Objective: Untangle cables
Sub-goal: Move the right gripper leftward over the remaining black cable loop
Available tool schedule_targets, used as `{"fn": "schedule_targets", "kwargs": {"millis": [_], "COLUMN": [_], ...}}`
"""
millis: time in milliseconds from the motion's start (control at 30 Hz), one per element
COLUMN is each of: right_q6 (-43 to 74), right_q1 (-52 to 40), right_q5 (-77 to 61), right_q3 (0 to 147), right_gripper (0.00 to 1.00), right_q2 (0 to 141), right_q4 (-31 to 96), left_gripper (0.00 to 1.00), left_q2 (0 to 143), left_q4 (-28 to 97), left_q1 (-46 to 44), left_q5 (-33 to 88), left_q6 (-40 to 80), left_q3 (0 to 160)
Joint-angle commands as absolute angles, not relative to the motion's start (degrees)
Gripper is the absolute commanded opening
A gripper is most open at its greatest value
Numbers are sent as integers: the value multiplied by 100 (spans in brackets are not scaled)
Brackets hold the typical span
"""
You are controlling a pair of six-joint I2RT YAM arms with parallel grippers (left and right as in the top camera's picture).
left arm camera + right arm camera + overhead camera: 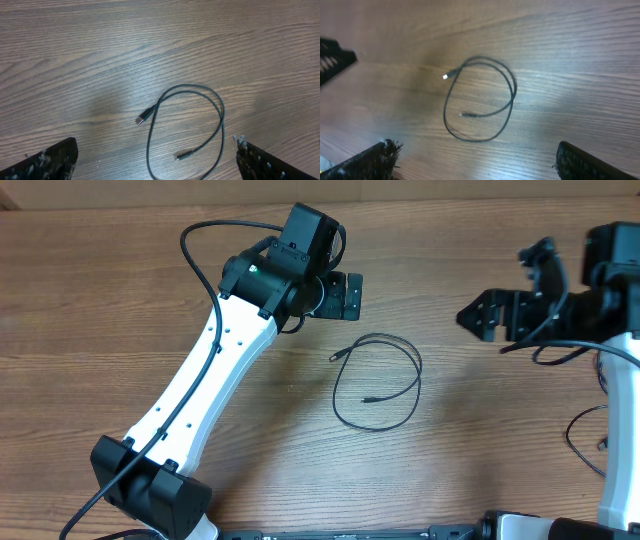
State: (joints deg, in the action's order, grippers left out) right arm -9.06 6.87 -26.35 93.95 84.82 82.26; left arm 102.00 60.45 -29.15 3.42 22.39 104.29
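The cable's crossing (419,377) lies free, facing my open right gripper. My right gripper keeps moving toward it until its fingers can close around both pieces of the cable.
One thin black cable (418,375) lies on the wooden table in a loose loop that crosses itself. One plug (335,357) points left and the other plug (367,398) lies inside the loop. My left gripper (348,297) hovers up and left of the loop, open and empty. The left wrist view shows the cable (221,112) ahead of the left gripper (155,147), between its wide-apart fingers (50,160). My right gripper (510,285) hangs open to the right of the loop. In the right wrist view the cable (512,95) lies well ahead of the right gripper (475,155).
The left arm's white link (200,390) crosses the table's left half down to its base (150,485). A thin black cord (575,435) curls beside the right arm's base; whether it is arm wiring I cannot tell. A left finger (335,60) shows in the right wrist view.
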Motion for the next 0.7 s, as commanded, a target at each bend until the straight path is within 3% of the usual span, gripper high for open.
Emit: {"fn": "schedule_targets", "kwargs": {"millis": [0,200,467,667], "right_q6": [-950,-749,-556,-276], "right_q1": [510,445,414,89], "right_q5": [-2355,-2364,-2611,-2464], "right_q3": [9006,7935,6823,6396], "right_gripper": [100,100,86,86], "right_q2": [8503,8503,8503,8512], "right_q4": [8049,7485,6622,6053], "left_gripper": [99,100,100,100], "left_q2": [10106,10106,10106,10106], "left_q4": [6040,6040,6040,6040], "left_q1": [-2928,-2928,-2928,-2928], "left_q5": [390,390,390,390], "left_q6": [2316,2316,2316,2316], "left_q3": [10514,10514,10514,10514]}}
